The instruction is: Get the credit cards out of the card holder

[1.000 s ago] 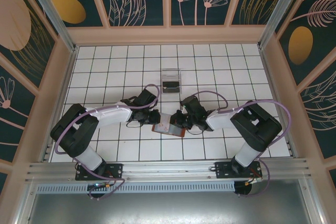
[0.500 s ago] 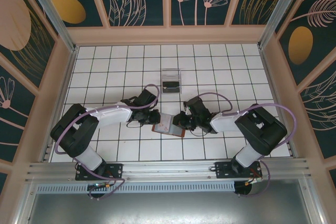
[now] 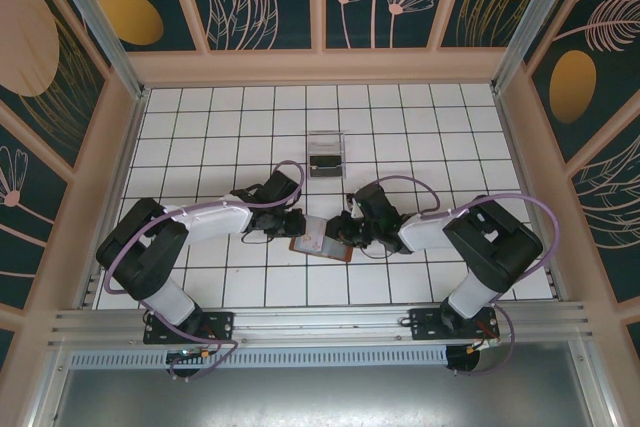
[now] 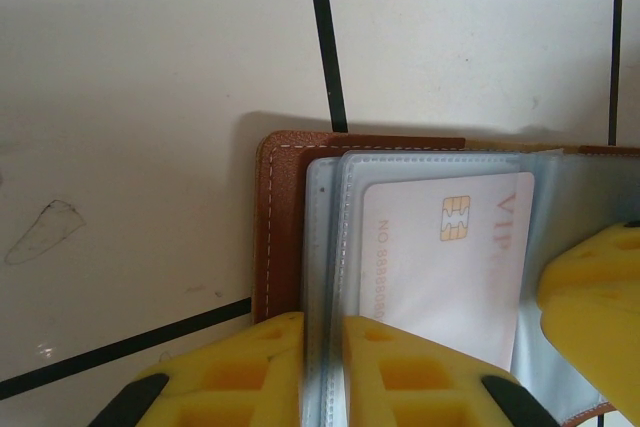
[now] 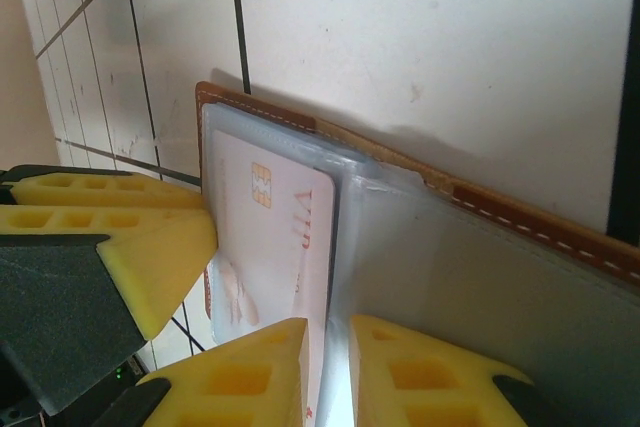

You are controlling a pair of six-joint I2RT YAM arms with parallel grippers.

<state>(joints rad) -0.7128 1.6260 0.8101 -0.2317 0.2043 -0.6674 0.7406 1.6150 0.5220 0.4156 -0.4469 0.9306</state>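
The white card is still in its sleeve, its edge (image 5: pixel 329 282) loose between my right gripper's fingers, so I should go further over the card (image 5: pixel 300 292) and pinch before pulling.
The brown card holder (image 3: pixel 322 240) lies open on the tiled floor between both arms. In the left wrist view its brown leather edge (image 4: pixel 277 232) frames clear sleeves, and a white chip card (image 4: pixel 445 267) sits in one of them. My left gripper (image 4: pixel 322 325) is narrowly open, its jaws straddling the sleeves' left edge. My right gripper (image 5: pixel 328 332) stands narrowly open, its jaws straddling the long edge of the white card (image 5: pixel 275 237) and the neighbouring sleeve. From above, the left gripper (image 3: pixel 294 226) and the right gripper (image 3: pixel 345 231) meet over the holder from opposite sides.
A clear plastic box (image 3: pixel 325 153) with dark things inside stands two tiles behind the holder. Wooden walls ring the white tiled floor (image 3: pixel 450 137). The left gripper's yellow finger (image 5: pixel 120 237) sits close beside my right fingers.
The right arm drew back to the right, then came in again to the holder, and its jaws parted a little. The left arm and the holder stayed put.
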